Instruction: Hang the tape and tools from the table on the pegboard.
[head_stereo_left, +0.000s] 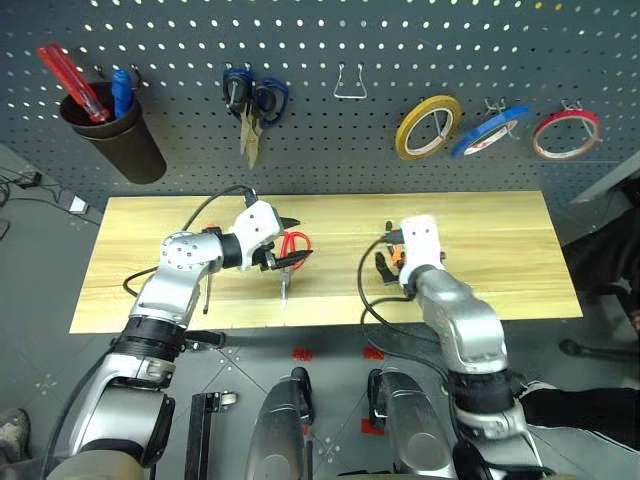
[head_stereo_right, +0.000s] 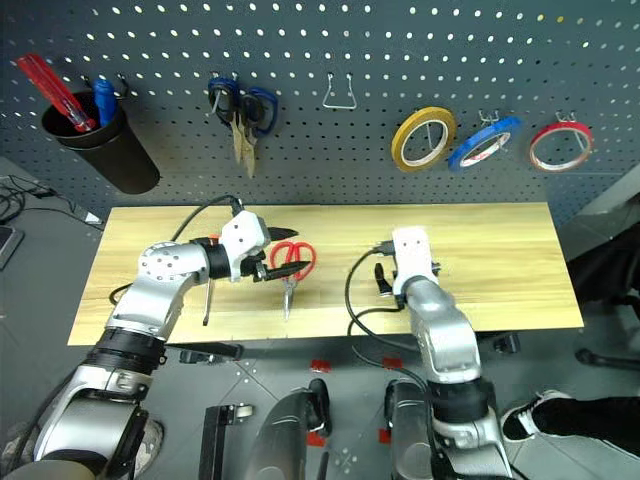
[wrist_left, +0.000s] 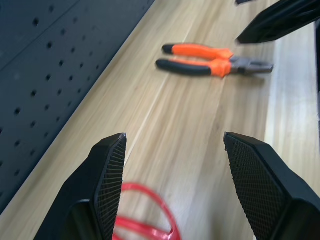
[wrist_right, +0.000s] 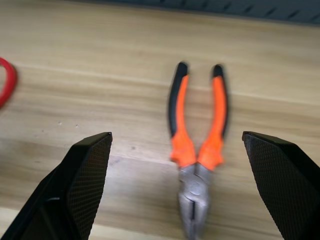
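The pliers (head_stereo_left: 397, 257) widen from narrow jaws to wide handles (wrist_right: 196, 156). They will therefore catch with the handles up when I lower the pliers' jaws through the empty wire hook.
The red-handled scissors (head_stereo_left: 291, 256) lie on the table (head_stereo_left: 500, 250) left of centre, blades toward the front edge. My left gripper (head_stereo_left: 287, 243) hovers just over their handles, open and empty; a red handle loop (wrist_left: 145, 220) sits between its fingers (wrist_left: 110, 170). The orange-and-black pliers (wrist_right: 197, 145) lie right of centre, and my right gripper (wrist_right: 176, 135) is open low over them, one finger on each side. A slim screwdriver (head_stereo_right: 207, 300) lies partly hidden under my left forearm. The blue tape (head_stereo_left: 490, 130) hangs on the pegboard (head_stereo_left: 320, 150).
Also on the pegboard are a dark cup (head_stereo_left: 115, 130) holding a red screwdriver, blue-handled scissors (head_stereo_left: 255, 100), an empty wire hook (head_stereo_left: 350, 85), a yellow tape roll (head_stereo_left: 428, 127) and a red tape roll (head_stereo_left: 565, 133). The table's right end is bare wood.
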